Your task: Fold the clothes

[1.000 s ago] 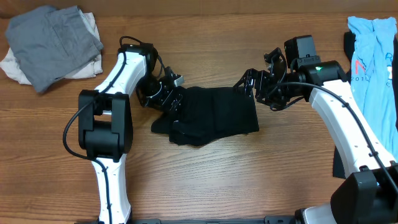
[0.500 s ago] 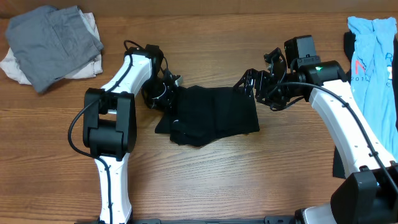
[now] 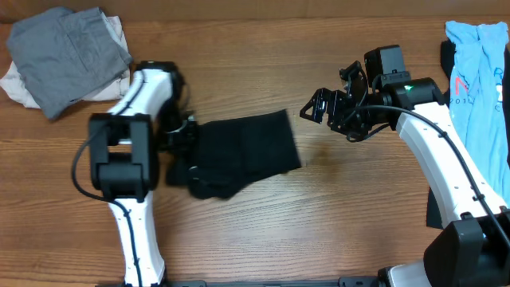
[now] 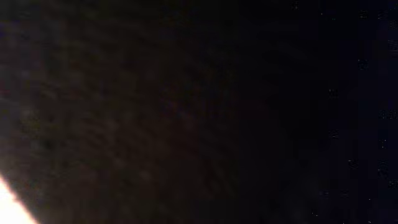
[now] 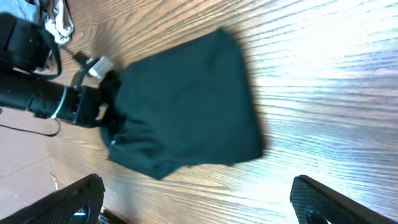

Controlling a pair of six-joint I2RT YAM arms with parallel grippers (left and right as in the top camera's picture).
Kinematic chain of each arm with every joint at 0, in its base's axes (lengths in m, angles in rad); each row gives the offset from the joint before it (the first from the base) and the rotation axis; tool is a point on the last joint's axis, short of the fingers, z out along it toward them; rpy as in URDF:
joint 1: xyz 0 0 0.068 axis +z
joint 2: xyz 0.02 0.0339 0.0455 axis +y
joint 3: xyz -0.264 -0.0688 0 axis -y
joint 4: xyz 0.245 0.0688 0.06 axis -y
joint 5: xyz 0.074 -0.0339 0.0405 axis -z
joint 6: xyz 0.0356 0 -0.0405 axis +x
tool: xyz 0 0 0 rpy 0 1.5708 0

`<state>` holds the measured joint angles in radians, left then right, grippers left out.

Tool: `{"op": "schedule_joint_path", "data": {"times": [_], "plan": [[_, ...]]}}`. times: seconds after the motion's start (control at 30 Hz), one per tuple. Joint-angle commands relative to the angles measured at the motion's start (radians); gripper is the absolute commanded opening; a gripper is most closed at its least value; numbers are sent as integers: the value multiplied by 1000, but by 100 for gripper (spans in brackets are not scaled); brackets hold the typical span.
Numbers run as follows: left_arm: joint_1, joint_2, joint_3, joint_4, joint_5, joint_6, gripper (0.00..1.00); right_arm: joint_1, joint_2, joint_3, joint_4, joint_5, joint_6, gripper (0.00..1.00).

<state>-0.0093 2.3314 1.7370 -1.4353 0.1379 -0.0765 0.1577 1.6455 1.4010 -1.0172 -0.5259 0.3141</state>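
Observation:
My left gripper is holding the black T-shirt's bunched end (image 3: 182, 169) tightly. Next, I bring it back over the shirt's middle (image 3: 243, 147) and open there before I take a new hold.
A folded black T-shirt (image 3: 243, 151) lies on the wooden table (image 3: 335, 215) left of centre. My left gripper (image 3: 185, 137) is at its left edge, shut on bunched fabric. The left wrist view is filled with dark cloth (image 4: 155, 112), and its jaws are hidden there. In the right wrist view the black T-shirt (image 5: 186, 106) lies flat, with the left gripper (image 5: 102, 102) clamped on its gathered end. My right gripper (image 3: 328, 97) hovers a little right of the shirt's far right corner. It stands wide open (image 5: 199, 202), with only bare wood between its fingertips (image 5: 81, 196).
A pile of grey and white clothes (image 3: 68, 52) sits at the far left corner. A light-blue shirt with red print (image 3: 478, 72) lies at the far right edge, with a dark piece (image 3: 448, 54) beside it.
My left gripper has shut on the black T-shirt's left edge and dragged the whole shirt leftwards, away from the right gripper. The right arm has not moved.

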Motion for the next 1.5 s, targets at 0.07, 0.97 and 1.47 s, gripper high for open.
{"op": "schedule_joint_path", "data": {"times": [0.07, 0.97, 1.47], "plan": [[135, 89, 55, -39, -223, -83, 4, -2, -16, 10, 20, 18, -6, 100], [-175, -132, 496, -248, -138, -213, 6, -1, 90, -10, 12, 209, 36, 100], [-368, -128, 488, -97, -134, -261, 16, -1, 133, -14, 3, 140, 34, 100]]}}
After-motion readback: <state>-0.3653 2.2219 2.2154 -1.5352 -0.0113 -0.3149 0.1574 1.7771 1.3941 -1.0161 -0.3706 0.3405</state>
